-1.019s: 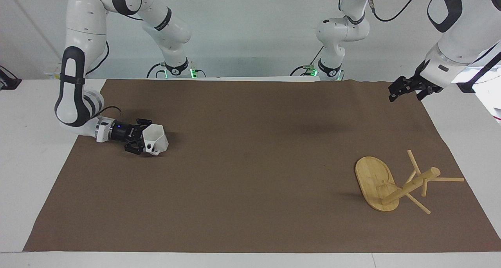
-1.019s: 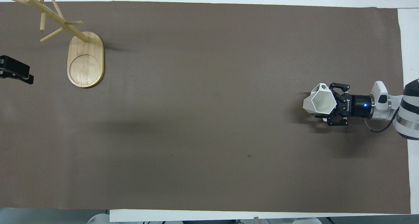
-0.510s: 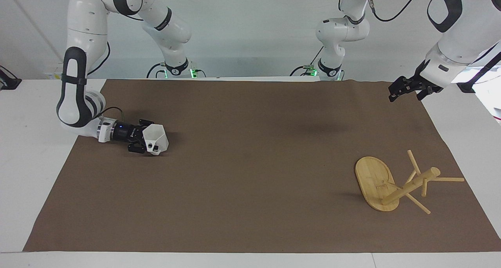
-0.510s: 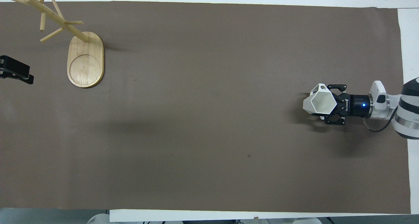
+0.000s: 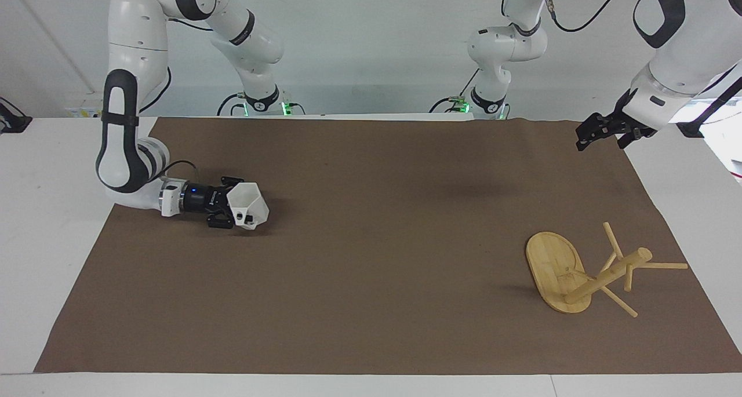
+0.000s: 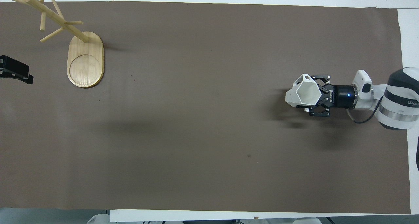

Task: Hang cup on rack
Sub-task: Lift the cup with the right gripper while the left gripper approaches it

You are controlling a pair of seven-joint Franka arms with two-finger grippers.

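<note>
I see a loose end on the slim peg (image 6: 75, 22), so I expect the cup (image 6: 307, 92) to slide on by its open handle and hang tilted when I push it over.
The white faceted cup (image 5: 249, 207) (image 6: 302, 94) hangs just above the brown mat at the right arm's end, tipped with its hexagonal rim facing up and its handle toward the table's front. My right gripper (image 5: 227, 208) (image 6: 315, 98) reaches in low and level and is shut on the cup's wall. The bamboo rack (image 5: 555, 269) (image 6: 85, 62) stands on its oval base at the left arm's end, farther from the robots than the cup, with its pegs bare. My left gripper (image 5: 600, 135) (image 6: 15, 73) waits open in the air over the mat's corner by the rack.
A brown mat (image 5: 371, 281) covers most of the white table (image 5: 35, 223). A wide stretch of bare mat lies between the cup and the rack. Both arm bases stand at the table's edge nearest the robots.
My right gripper has closed on the cup, lifted it slightly and carried it a short way toward the middle of the mat. The left arm and the rack have stayed still.
</note>
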